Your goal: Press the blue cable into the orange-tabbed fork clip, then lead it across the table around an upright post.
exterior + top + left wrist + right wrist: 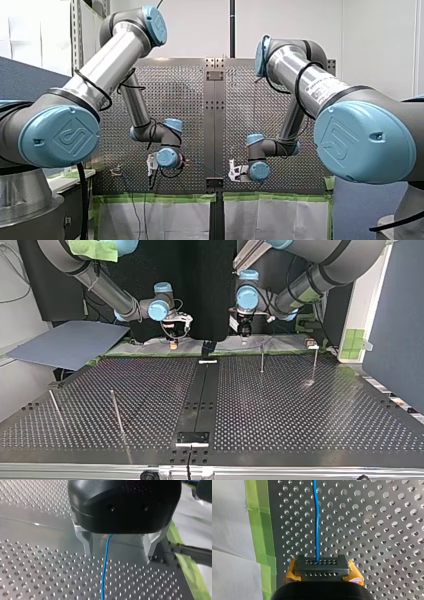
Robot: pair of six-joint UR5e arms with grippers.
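The slim blue cable [316,515] comes away from the fingers [317,555] smooth and straight, so it will curve gently when I carry it around a post.
The blue cable [104,567] runs loose between the two metal fingers of my left gripper [119,555], which stands open just above the perforated table; neither finger touches it. In the right wrist view the same cable [317,530] lies straight across the holes and ends at my right gripper [321,566], whose yellow-padded fingers are shut on it. In the front view my left gripper [151,167] and my right gripper [233,170] hang side by side near the table's front edge. A small clip [116,171] sits beyond my left gripper. Upright posts [262,359] [315,362] stand close by.
Two more thin posts [116,412] [56,407] stand at the top view's left. A dark bar [200,390] runs down the table's middle. Green tape [262,530] lines the table's edge beside my right gripper. A grey-blue sheet [70,342] lies off the table's corner.
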